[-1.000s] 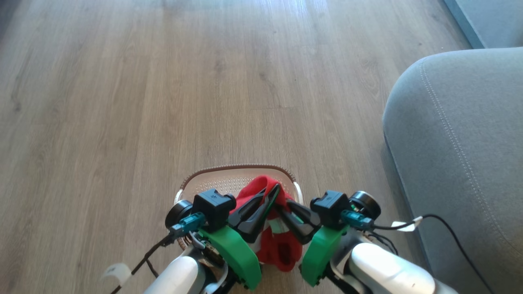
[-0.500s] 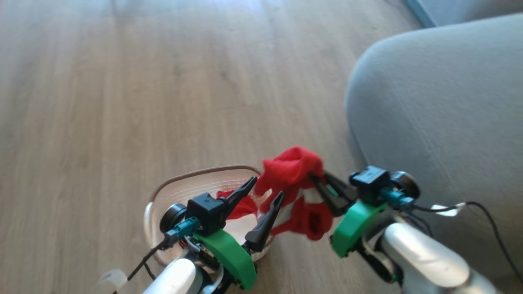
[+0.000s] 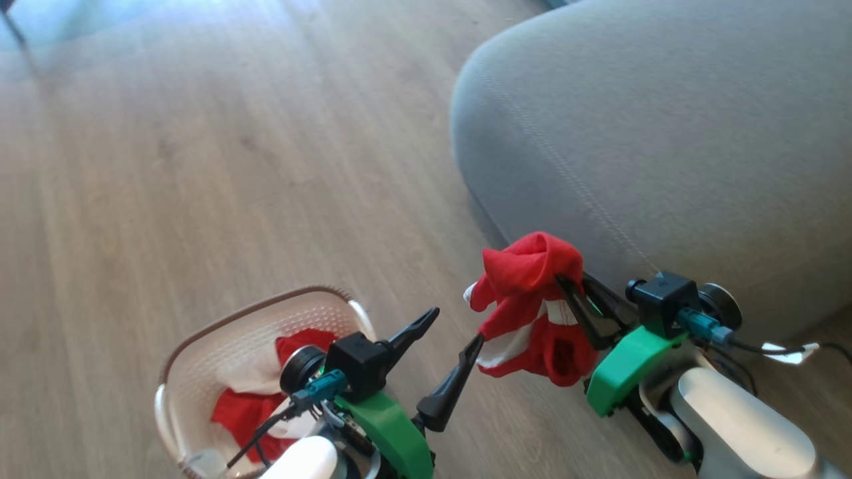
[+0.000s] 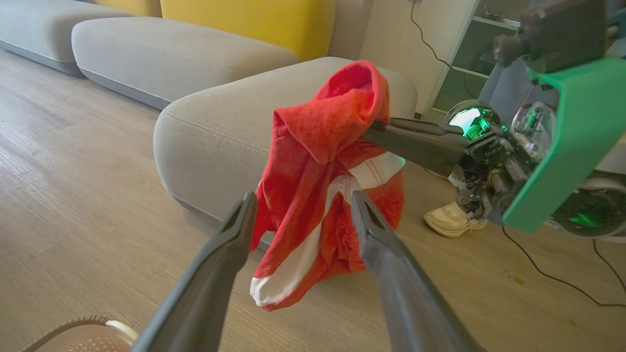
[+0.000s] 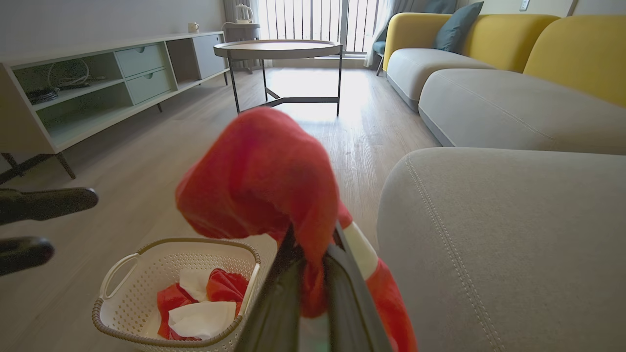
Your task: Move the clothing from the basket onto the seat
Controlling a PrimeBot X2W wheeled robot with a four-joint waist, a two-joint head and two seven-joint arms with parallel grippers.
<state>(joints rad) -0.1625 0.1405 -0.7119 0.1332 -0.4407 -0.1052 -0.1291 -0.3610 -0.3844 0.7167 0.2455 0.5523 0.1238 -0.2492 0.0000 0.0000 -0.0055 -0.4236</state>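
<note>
My gripper will lift the red and white clothing [image 3: 245,414] out, and the white basket should then be empty, because that clothing lies low below the brown rim [image 3: 231,311].
A red garment with white stripes [image 3: 532,313] [image 4: 323,181] [image 5: 264,181] hangs in the air beside the grey seat [image 3: 665,133] [image 4: 215,127] [image 5: 499,234], with my right gripper [image 3: 571,285] [image 5: 313,244] shut on its top fold. My left gripper [image 3: 456,329] [image 4: 301,210] stands open just left of the hanging cloth, nothing between its fingers. On the floor sits the white basket [image 3: 193,372] [image 5: 122,274] with a brown rim, and more red and white clothing [image 3: 246,406] [image 5: 200,303] lies inside it.
Wooden floor [image 3: 200,166] spreads to the left and beyond. A grey and yellow sofa [image 5: 489,63], a round side table [image 5: 279,49] and a low shelf unit [image 5: 98,83] stand farther off. A person's pale shoe [image 4: 452,220] rests by the seat.
My left gripper has opened and let go of the garment. My right gripper has carried the garment to the right, away from the basket toward the seat. The head camera has turned right.
</note>
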